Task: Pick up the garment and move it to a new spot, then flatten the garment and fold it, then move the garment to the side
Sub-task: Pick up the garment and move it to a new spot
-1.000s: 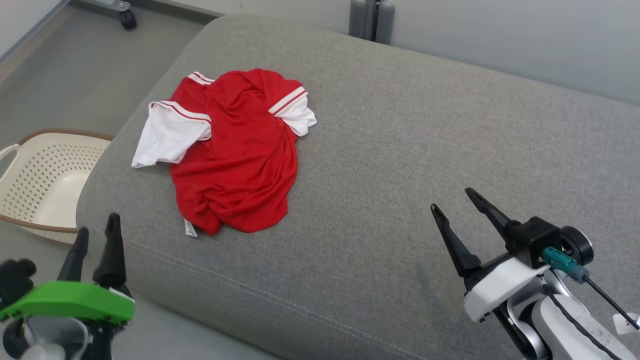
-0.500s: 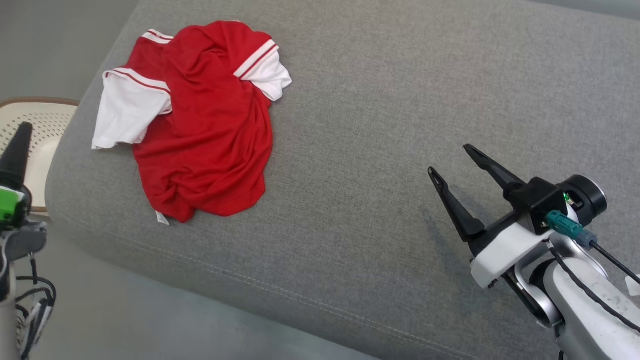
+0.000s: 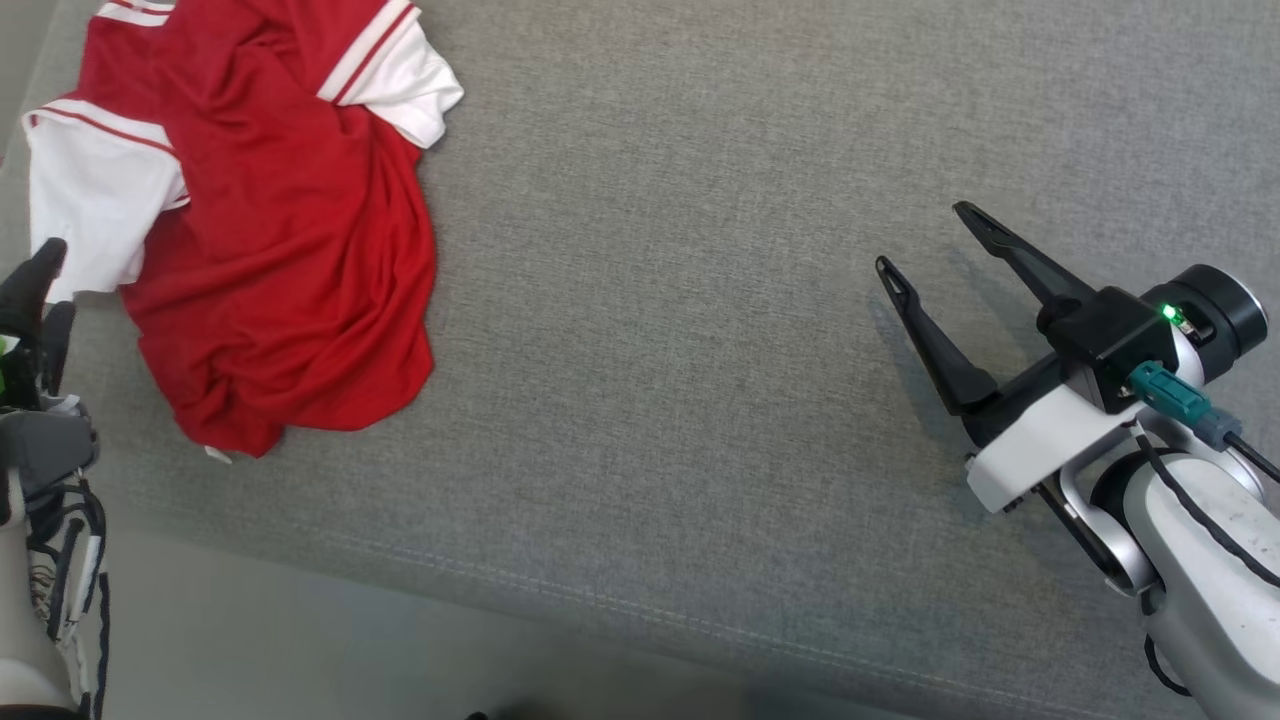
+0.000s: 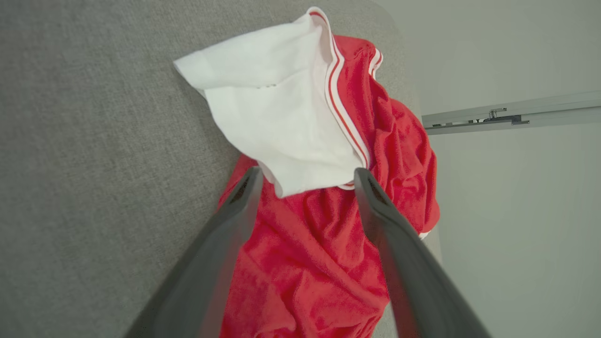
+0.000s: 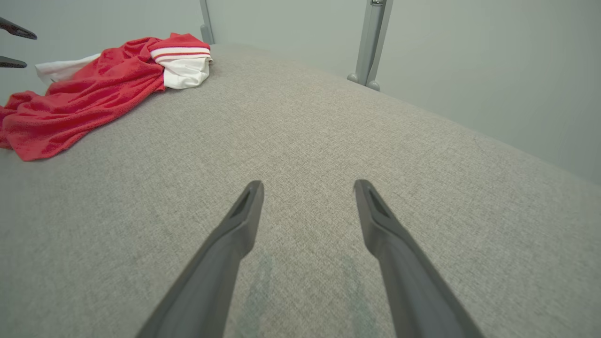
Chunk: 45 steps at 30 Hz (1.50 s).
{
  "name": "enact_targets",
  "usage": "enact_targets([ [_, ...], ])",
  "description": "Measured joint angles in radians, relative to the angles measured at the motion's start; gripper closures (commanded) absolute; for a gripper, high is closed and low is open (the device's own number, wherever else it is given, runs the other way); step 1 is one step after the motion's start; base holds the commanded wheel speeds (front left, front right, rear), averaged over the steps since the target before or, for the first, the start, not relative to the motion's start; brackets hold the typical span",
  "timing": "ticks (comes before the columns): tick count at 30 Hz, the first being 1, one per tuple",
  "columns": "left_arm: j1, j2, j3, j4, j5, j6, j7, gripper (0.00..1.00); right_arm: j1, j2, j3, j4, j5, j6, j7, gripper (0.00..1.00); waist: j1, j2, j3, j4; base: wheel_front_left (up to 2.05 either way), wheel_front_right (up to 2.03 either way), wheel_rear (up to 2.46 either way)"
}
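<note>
The white sleeve is joined to the bunched red body [image 3: 294, 282] by the garment's striped band [image 3: 114, 126]. The body will drag behind and spread out when I carry the sleeve.
The garment [image 3: 280, 250] is a crumpled red shirt with white sleeves, lying at the far left of the grey cushion [image 3: 680, 250]. My left gripper [image 3: 48, 290] is open at the view's left edge, right beside the white sleeve. In the left wrist view the open left gripper [image 4: 306, 172] hovers over the garment [image 4: 281, 108], its tips framing the sleeve's hem, with nothing held. My right gripper [image 3: 925, 237] is open above bare cushion, far to the right of the shirt. The right wrist view shows the right gripper [image 5: 307, 184] empty and the garment [image 5: 84, 94] far off at the upper left.
The cushion's front edge with its seam [image 3: 600, 600] runs along the bottom, with pale floor [image 3: 300, 650] below. A grey metal post [image 5: 371, 42] stands behind the cushion against the wall. A metal rail [image 4: 507, 115] runs along the floor beyond the cushion's end.
The head camera has tilted down and swung right, so the whole picture shifted and the basket left the view. My left gripper has come down beside the white sleeve. Both grippers stay open.
</note>
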Motion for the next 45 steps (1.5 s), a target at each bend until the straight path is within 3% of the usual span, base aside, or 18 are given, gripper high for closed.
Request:
enact_targets([
  [3, -0.025, -0.028, 0.0, 0.068, -0.003, 0.0, 0.004, 0.0, 0.0, -0.001, -0.006, 0.0, 0.0, 0.0, 0.0, 0.0, 0.0, 0.0, 0.021, -0.021, 0.0, 0.0, 0.0],
  [8, -0.046, -0.027, 0.009, 0.16, -0.003, 0.0, 0.003, 0.0, -0.004, -0.005, -0.017, -0.004, 0.0, -0.001, 0.001, 0.0, 0.0, 0.0, 0.043, -0.043, 0.0, 0.0, 0.0],
  [27, -0.187, -0.06, 0.094, 0.349, -0.049, 0.0, -0.08, 0.0, -0.001, -0.032, -0.029, -0.039, 0.0, -0.01, 0.035, 0.0, 0.0, 0.0, 0.053, -0.044, 0.0, 0.0, 0.0],
  [28, -0.194, -0.06, 0.1, 0.349, -0.049, 0.0, -0.084, 0.16, 0.0, -0.032, -0.029, -0.04, 0.0, -0.01, 0.035, 0.0, 0.0, 0.0, 0.053, -0.044, 0.0, 0.0, 0.0],
  [29, -0.203, -0.06, 0.107, 0.348, -0.054, 0.0, -0.086, 1.0, 0.001, -0.032, -0.029, -0.04, 0.0, -0.011, 0.035, 0.0, 0.0, 0.0, 0.052, -0.045, 0.0, 0.0, 0.0],
  [40, -0.276, -0.051, 0.118, 0.325, -0.064, -0.098, -0.126, 1.0, 0.007, -0.01, -0.019, -0.039, 0.003, -0.011, 0.031, 0.0, 0.0, 0.0, 0.021, -0.051, 0.0, 0.0, 0.0],
  [45, -0.312, -0.033, 0.092, 0.258, -0.047, -0.178, -0.137, 1.0, 0.007, 0.004, -0.019, -0.032, 0.013, -0.02, 0.012, 0.0, 0.0, 0.0, 0.005, -0.061, 0.0, 0.0, 0.0],
])
